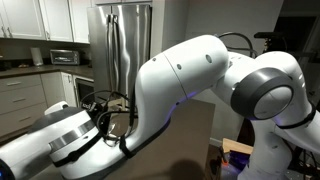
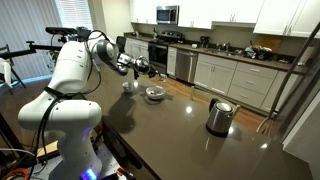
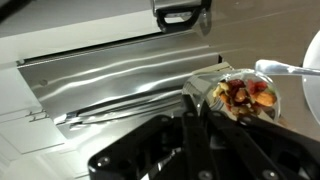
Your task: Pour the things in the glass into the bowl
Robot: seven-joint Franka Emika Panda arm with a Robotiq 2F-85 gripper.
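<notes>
The opening of the full glass (image 3: pixel 250 96) is already over the bowl, so the robot's gripper should next tip the glass right where it is to pour the food into the white bowl (image 2: pixel 155 93).
In the wrist view my gripper (image 3: pixel 195 101) has its two black fingers pressed together on the near wall of the glass (image 3: pixel 222 88). The glass is tipped, so its mouth faces the camera. Reddish-brown and tan bits (image 3: pixel 250 96) fill it. Just right of it shows the white bowl (image 3: pixel 296 69). In an exterior view the gripper (image 2: pixel 141 68) hangs over the dark table, slightly above and beside the bowl (image 2: pixel 155 94). The glass is too small to make out there. The arm blocks much of the other exterior view.
A shiny kettle (image 2: pixel 219 117) with a dark handle stands farther along the dark table (image 2: pixel 170 140). A small pale object (image 2: pixel 129 85) sits on the table near the bowl. Kitchen counters and a stove line the wall behind. A steel fridge (image 1: pixel 125 45) stands behind the arm.
</notes>
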